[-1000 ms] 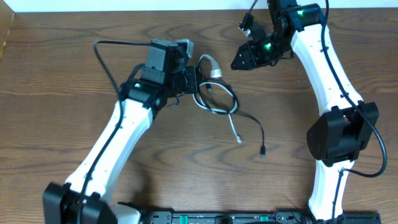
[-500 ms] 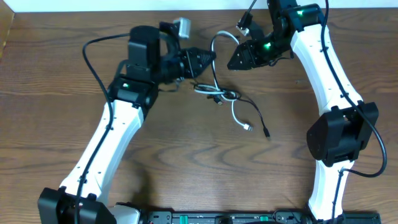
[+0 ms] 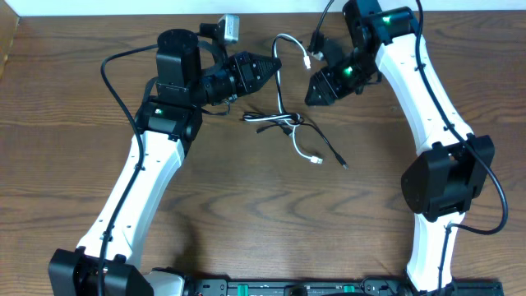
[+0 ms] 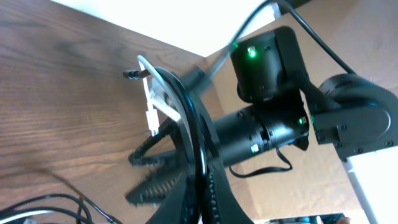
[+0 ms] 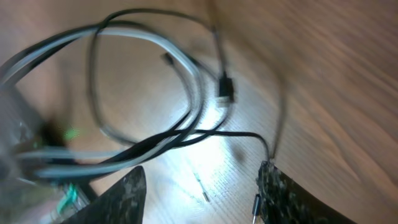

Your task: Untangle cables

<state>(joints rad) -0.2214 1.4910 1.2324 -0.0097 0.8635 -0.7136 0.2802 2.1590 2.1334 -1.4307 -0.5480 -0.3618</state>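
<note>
The black and white cables together are pinched in my left gripper above their crossing. It should release them and my right gripper lift from the crossed bundle.
My left gripper is shut on the black and white cables and holds them above the table near the back. The white cable arcs up from the jaws to a plug near my right gripper. Both cords drop to a crossed bundle on the table. The white end and the black cable's plug trail to the right. In the left wrist view the black cable runs between the shut jaws. My right gripper is open and empty, with the white cable and black cable looped beyond it.
Wooden table with a white wall strip along the back edge. Thick black arm wires run beside the left arm and right arm. The two grippers face each other closely at the back middle.
My left gripper has moved up and back with the cables, dragging the bundle and loose plug ends toward the back. My right gripper has shifted slightly down and toward the hanging cords.
</note>
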